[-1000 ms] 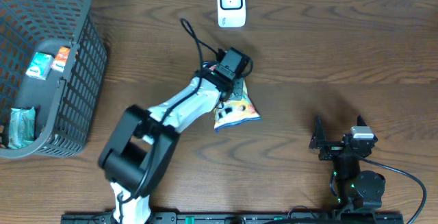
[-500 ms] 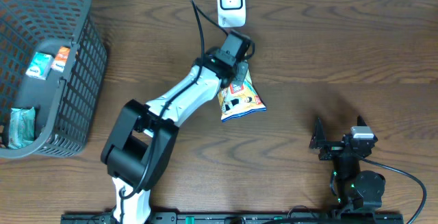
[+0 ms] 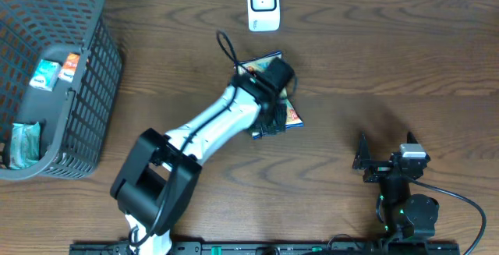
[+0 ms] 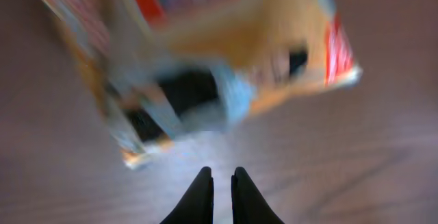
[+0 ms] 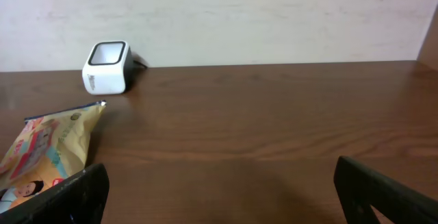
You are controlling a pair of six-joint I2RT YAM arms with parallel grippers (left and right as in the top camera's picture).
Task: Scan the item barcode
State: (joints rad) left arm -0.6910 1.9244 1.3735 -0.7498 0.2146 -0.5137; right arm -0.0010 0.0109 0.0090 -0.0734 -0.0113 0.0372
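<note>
I should move my left gripper back over the packet's red label with its fingers closed and turn the packet straight first, because the snack packet (image 3: pixel 293 116) lies crooked in front of the scanner.
The item is a colourful snack packet (image 3: pixel 290 115) lying on the brown table, mostly covered by my left arm in the overhead view. The left wrist view shows the packet (image 4: pixel 205 59) blurred, just beyond my fingertips. My left gripper (image 4: pixel 222 176) is shut, with nothing between its fingers (image 4: pixel 202 193). In the overhead view the left gripper (image 3: pixel 273 103) hangs over the packet. The white scanner (image 3: pixel 263 5) stands at the table's far edge, a short way behind the packet. My right gripper (image 5: pixel 226 196) stands open and empty at the front right, with the packet (image 5: pixel 48 148) and the scanner (image 5: pixel 106 66) in sight.
A dark mesh basket (image 3: pixel 90 83) with several small packs inside stands at the far left. A black cable (image 3: pixel 228 48) loops up from the left wrist. The right arm (image 3: pixel 394 169) sits near the front edge.
The left arm has shifted the packet slightly back and right, closer to the scanner, then moved towards the front, away from the scanner. The packet's face showed half a second ago and now lies mostly under the gripper. The right arm has not moved.
</note>
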